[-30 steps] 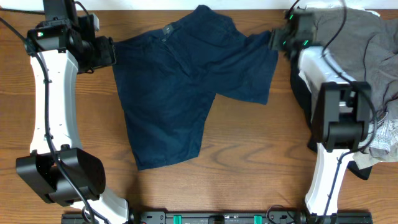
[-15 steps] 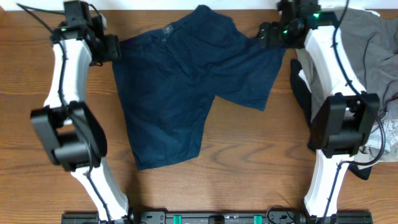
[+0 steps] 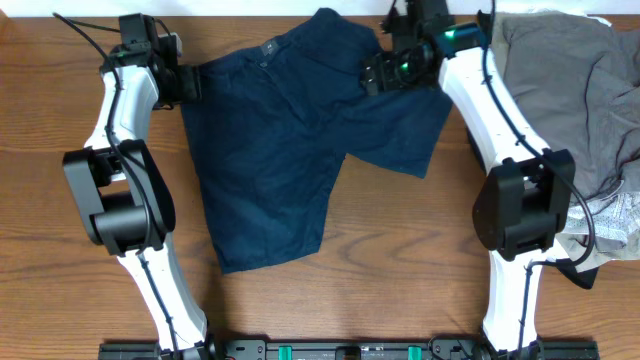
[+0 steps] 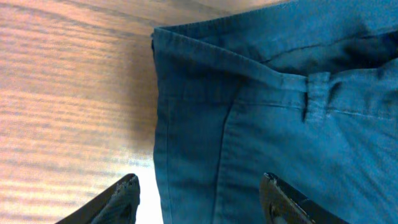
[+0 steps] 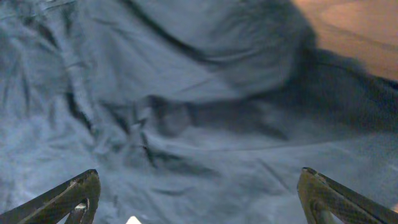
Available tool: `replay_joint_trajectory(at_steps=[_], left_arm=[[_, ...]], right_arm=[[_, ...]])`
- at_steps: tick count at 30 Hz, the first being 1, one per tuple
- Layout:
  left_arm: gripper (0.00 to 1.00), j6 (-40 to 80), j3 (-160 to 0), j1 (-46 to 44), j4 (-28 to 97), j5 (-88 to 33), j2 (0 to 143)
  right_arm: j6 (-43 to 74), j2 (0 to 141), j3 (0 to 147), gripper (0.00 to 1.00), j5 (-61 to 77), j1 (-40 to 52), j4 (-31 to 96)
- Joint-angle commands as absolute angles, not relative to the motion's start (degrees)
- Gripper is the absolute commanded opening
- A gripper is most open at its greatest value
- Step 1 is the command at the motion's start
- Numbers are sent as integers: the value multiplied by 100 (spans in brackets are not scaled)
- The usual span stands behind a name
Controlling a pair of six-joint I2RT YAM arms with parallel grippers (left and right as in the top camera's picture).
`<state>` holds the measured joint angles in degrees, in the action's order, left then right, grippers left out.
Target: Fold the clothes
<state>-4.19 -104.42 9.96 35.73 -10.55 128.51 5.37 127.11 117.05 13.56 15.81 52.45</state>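
I should pull the waistband corner [image 4: 166, 48] closer with my left gripper to turn the shorts straight before folding, because they lie crooked with the front leg pointing [image 3: 265, 225] toward me.
Dark navy blue shorts [image 3: 300, 140] lie spread on the wooden table, waistband at the back, two legs reaching toward the front and right. My left gripper [image 3: 188, 82] is open at the shorts' far-left waistband corner; the left wrist view shows the waistband edge ahead of its fingers [image 4: 199, 196] and a belt loop [image 4: 314, 99] ahead to the right. My right gripper [image 3: 375, 78] is open above the shorts' upper right part; the right wrist view shows wrinkled navy cloth [image 5: 186, 112] between its wide-spread fingers [image 5: 199, 193].
A heap of other clothes lies at the right edge: grey cloth [image 3: 570, 80] on top, a white-patterned piece [image 3: 615, 215] and black cloth [image 3: 580, 270] below. Bare wood [image 3: 400, 260] lies in front of the shorts.
My right gripper has moved left from the shorts' right leg edge to over the shorts. My left gripper has shifted slightly right to the waistband corner. The shorts' right leg has shifted a little.
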Motion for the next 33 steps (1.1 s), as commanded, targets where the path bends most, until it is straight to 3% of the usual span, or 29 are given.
replay_joint_trajectory(at_steps=[1,10,13,20,26,33], left_arm=[[63,-794,-10475,1022,3489,-1085,13179],[63,-856,-10475,1022,3232,-910,13384],[57,-827,-10473,1011,3273,-921,13410],[8,-526,-10473,993,3452,-980,13526],[6,235,-10477,1199,3839,-854,13469],[6,1761,-10477,2027,5286,-733,13367]], right_arm=[[469,12536,11799,99,1396,1675,5225],[469,12536,11799,99,1396,1688,5290],[475,12536,11799,99,1398,1691,5293],[530,12536,11799,99,1398,1688,5271],[622,12536,11799,99,1398,1688,5293],[923,12538,11793,99,1396,1691,5306]])
